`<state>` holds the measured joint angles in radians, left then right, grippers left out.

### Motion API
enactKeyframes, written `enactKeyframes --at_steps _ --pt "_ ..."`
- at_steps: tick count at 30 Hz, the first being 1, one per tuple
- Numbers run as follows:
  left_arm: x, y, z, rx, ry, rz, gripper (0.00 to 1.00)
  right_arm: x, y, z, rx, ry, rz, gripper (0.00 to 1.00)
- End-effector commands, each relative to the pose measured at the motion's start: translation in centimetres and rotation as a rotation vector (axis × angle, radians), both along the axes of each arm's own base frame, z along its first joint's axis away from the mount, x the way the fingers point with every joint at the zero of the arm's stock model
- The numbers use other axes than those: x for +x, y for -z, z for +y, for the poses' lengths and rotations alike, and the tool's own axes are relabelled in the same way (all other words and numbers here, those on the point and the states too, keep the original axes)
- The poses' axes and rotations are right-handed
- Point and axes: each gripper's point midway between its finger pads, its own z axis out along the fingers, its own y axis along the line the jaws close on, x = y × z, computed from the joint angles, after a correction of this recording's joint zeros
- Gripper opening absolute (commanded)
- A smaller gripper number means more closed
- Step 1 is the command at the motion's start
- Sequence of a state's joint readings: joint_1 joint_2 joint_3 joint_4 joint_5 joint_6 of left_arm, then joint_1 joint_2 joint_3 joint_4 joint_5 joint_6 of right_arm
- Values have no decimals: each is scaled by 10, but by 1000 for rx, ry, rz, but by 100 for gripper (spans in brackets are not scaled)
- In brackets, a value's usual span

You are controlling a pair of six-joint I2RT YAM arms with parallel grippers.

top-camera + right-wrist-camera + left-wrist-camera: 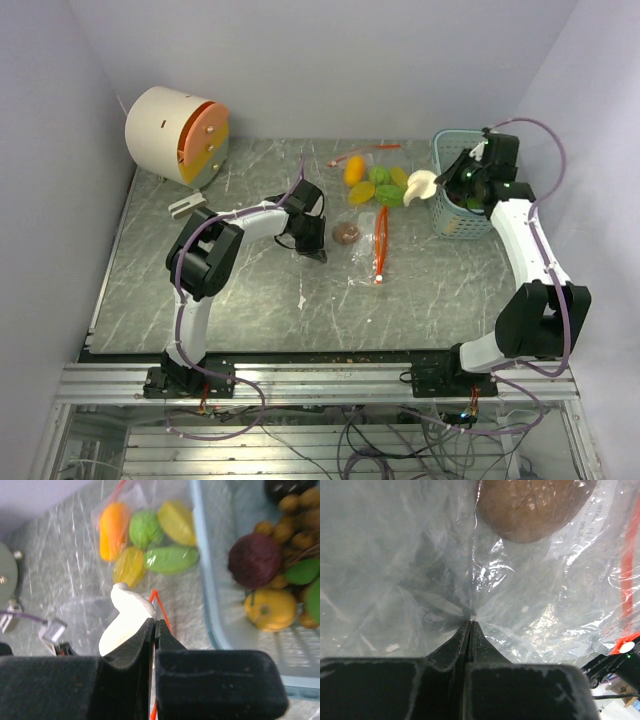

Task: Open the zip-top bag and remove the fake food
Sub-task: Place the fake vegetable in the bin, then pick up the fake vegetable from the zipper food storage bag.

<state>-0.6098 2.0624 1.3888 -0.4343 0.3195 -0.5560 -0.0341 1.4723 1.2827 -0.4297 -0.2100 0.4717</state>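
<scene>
The brown lump (pixel 346 233) lies in the half of the bag nearer the zip, with empty bag behind it to slide back into, so my left gripper should brace the lump's side (pixel 337 236) while my right gripper reaches in.
The clear zip-top bag (pixel 362 258) lies crumpled at mid-table, its red-orange zip strip (pixel 380 245) running front to back. One brown lump of fake food (pixel 347 232) rests inside it, filling the top of the left wrist view (pixel 535 505). My left gripper (pixel 318 252) sits at the bag's left side, shut on a pinch of its film (pixel 470 623). My right gripper (pixel 440 186) hovers beside the basket's left wall, shut on the edge of a white curved fake food piece (pixel 420 187) (pixel 125 622); the jaws (pixel 154 622) are pressed together.
The pale teal basket (pixel 441 215) at back right holds a dark red ball (pixel 255 560), a yellow fruit (pixel 270 610) and other toys. A second clear bag of orange, green and yellow pieces (pixel 375 180) lies behind. A white-and-orange drum (pixel 178 135) stands at back left.
</scene>
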Motion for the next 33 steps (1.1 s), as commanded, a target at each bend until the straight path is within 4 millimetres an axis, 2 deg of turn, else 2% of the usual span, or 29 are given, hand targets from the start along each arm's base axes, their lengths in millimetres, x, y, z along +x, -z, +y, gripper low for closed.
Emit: enactKeyframes --at_steps 1,4,8,9,12,13,14,15,19,23,26,28,33 --pt "5 -3 4 2 19 -30 7 13 -21 -51 -8 159 -23 0" --pt "4 -5 4 0 32 -39 7 18 -21 -89 -17 273 -9 0" --pt "4 -13 4 -16 49 -69 7 21 -12 -121 -55 363 35 0" --pt "5 -16 3 -23 52 -77 7 21 -9 -126 -62 383 48 6" --pt "5 -29 0 -53 60 -100 7 21 -8 -136 -86 436 63 58" --pt "6 -33 -2 -64 63 -107 7 20 -16 -138 -88 450 39 69" --pt "7 -39 -5 -78 68 -115 7 20 -23 -137 -81 453 6 75" --pt "8 -45 -7 -93 70 -120 7 21 -32 -132 -74 442 -35 76" --pt "15 -77 -25 -194 85 -152 7 18 -46 -95 -95 363 -99 65" --pt "23 -101 -39 -267 87 -176 7 11 -38 -33 -136 229 -79 47" --pt "29 -98 -43 -268 79 -174 7 -1 -16 8 -117 132 -42 30" --pt "33 -90 -43 -250 74 -168 7 -11 5 27 -102 87 0 22" --pt "47 -66 -41 -171 67 -169 7 -36 65 62 -23 -83 178 15"
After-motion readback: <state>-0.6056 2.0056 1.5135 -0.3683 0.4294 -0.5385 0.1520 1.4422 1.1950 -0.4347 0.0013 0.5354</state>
